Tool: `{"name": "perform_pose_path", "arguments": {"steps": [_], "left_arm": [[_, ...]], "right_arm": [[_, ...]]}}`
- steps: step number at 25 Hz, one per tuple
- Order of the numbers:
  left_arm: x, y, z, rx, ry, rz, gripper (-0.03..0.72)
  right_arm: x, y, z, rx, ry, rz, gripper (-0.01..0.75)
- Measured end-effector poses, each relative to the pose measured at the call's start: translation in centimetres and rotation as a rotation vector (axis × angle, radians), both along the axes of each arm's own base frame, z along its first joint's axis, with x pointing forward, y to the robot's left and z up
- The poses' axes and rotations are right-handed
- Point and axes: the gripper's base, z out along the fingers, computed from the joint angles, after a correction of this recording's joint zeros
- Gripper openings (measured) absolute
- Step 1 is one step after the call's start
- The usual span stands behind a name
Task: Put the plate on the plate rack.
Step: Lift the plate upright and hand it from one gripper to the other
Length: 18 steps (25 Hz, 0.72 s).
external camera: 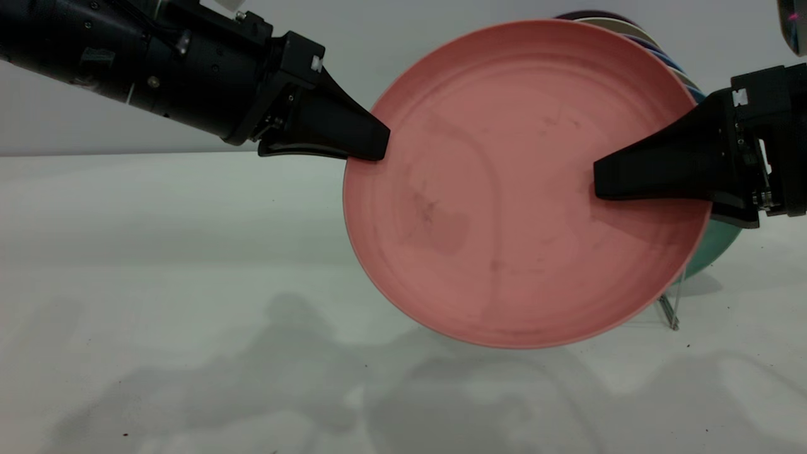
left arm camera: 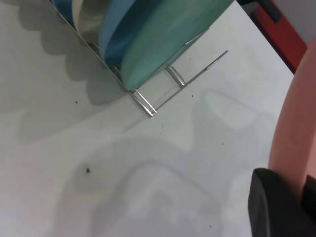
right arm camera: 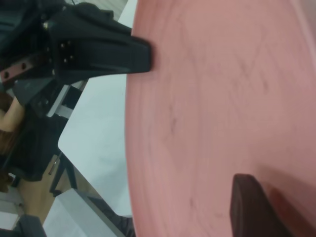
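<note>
My left gripper should release the opposite rim [external camera: 357, 173] and back off before the plate touches the rack, as my right gripper holds the plate on the rack's side [left arm camera: 165, 93].
The salmon-pink plate [external camera: 504, 189] is held upright above the table, its face to the exterior camera. My left gripper [external camera: 372, 148] is shut on its left rim. My right gripper [external camera: 599, 180] is shut on its right side, one finger lying across the face. Just behind the plate's right lower edge, a wire end of the plate rack [external camera: 669, 312] shows. The left wrist view has the rack [left arm camera: 168, 96] on the table, the plate's edge [left arm camera: 296, 123] and my left gripper [left arm camera: 296, 192] pinching it. In the right wrist view, the plate [right arm camera: 222, 98] fills the middle and right, with a right finger [right arm camera: 252, 207] on it and my left gripper, table and floor at the left.
The rack holds a mint-green plate [external camera: 719, 243] at its front, with blue plates [external camera: 678, 66] and others behind it. The left wrist view shows the mint-green plate [left arm camera: 168, 34] and an open wire slot in front of it. White table [external camera: 189, 284] spreads to the left.
</note>
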Motion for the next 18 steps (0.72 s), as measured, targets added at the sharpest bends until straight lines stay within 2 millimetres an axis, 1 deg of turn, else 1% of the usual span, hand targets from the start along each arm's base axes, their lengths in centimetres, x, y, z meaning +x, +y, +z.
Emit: {"name": "perform_pose_path", "arguments": {"steps": [1, 4, 6, 14, 18], "left_arm": [[-0.03, -0.02, 0.02, -0.003, 0.002, -0.003, 0.037], [-0.10, -0.08, 0.07, -0.011, 0.005, -0.011, 0.039], [-0.14, -0.10, 0.09, -0.015, 0.007, -0.015, 0.040], [-0.23, -0.17, 0.15, -0.024, 0.013, -0.023, 0.061], [-0.36, -0.23, 0.15, -0.031, 0.021, -0.036, 0.112]], "right_arm": [[0.00, 0.00, 0.00, 0.000, 0.000, 0.000, 0.209], [0.03, -0.05, -0.06, -0.008, 0.002, -0.005, 0.142], [0.09, -0.16, -0.20, -0.022, 0.006, -0.015, 0.115], [0.06, -0.35, -0.44, -0.058, 0.008, -0.009, 0.114], [0.16, -0.57, -0.71, -0.106, 0.008, -0.009, 0.114]]}}
